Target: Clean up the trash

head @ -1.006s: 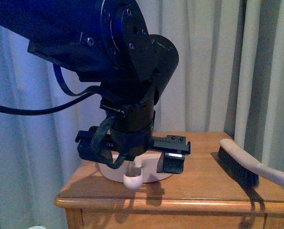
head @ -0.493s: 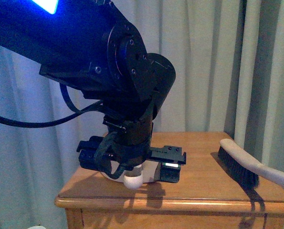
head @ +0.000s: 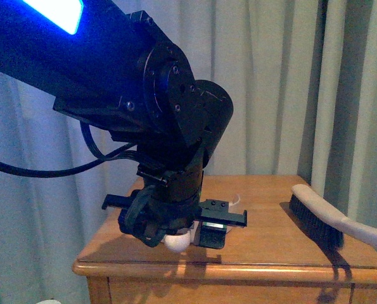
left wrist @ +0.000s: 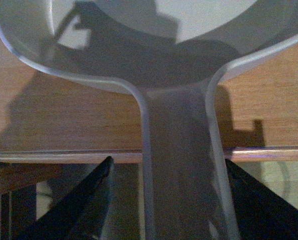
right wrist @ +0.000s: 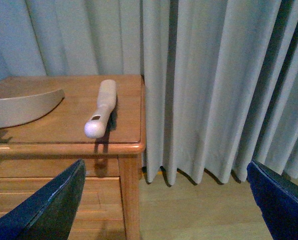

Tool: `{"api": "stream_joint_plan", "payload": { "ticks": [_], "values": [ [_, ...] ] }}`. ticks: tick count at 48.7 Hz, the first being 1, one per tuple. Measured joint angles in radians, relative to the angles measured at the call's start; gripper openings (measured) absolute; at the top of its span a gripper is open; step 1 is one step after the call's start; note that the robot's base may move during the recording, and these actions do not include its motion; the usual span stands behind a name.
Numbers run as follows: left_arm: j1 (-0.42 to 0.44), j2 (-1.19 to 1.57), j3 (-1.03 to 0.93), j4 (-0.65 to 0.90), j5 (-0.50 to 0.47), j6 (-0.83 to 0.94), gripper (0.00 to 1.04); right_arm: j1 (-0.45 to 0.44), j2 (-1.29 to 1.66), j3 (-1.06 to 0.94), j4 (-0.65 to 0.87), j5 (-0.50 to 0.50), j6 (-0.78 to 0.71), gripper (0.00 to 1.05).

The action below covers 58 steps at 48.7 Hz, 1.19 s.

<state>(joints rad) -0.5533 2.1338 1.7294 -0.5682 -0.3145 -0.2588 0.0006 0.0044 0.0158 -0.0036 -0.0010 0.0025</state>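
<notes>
The robot should expect an empty tabletop, with the trash somewhere else, when it lifts the brush (head: 318, 218) and dustpan away, because clean wood (head: 264, 221) shows around them.
No trash shows in any view; my left arm hides much of the tabletop in the front view. My left gripper (head: 175, 225) hangs low over the wooden table's (head: 270, 247) front edge. It is open, with its fingers (left wrist: 88, 200) on either side of the pale dustpan's handle (left wrist: 179, 165) and apart from it. The handle's rounded end (head: 177, 240) pokes out under the gripper. The dustpan's pan (left wrist: 138, 55) lies beyond on the table. My right gripper (right wrist: 164, 212) is open and empty, off the table's side, above the floor.
A hand brush (head: 315, 218) with dark bristles lies on the table's right part, and its pale handle (right wrist: 101, 107) points toward the right gripper. Grey curtains (right wrist: 214, 85) hang behind and beside the table. Wooden floor (right wrist: 199, 210) lies below.
My left gripper has sunk lower and turned over the dustpan handle. The dustpan's pan, visible under it before, is now mostly hidden in the front view.
</notes>
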Motion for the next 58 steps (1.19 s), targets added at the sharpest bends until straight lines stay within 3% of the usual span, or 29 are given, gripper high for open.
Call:
{"api": "stream_joint_plan", "payload": {
  "ticks": [13,28,40,48,58],
  "values": [
    [-0.001,0.000,-0.014,0.021,0.001,0.001,0.27,0.000,0.000,0.000,0.000,0.000,0.000,0.97],
    [-0.007,-0.075,-0.108,0.179,0.008,0.090,0.26,0.000,0.000,0.000,0.000,0.000,0.000,0.97],
    [0.021,-0.305,-0.287,0.502,0.009,0.275,0.25,0.000,0.000,0.000,0.000,0.000,0.000,0.97],
    [0.085,-0.512,-0.464,0.742,0.115,0.403,0.25,0.000,0.000,0.000,0.000,0.000,0.000,0.97],
    [0.285,-0.930,-0.784,0.988,0.339,0.529,0.25,0.000,0.000,0.000,0.000,0.000,0.000,0.97]
  ]
}}
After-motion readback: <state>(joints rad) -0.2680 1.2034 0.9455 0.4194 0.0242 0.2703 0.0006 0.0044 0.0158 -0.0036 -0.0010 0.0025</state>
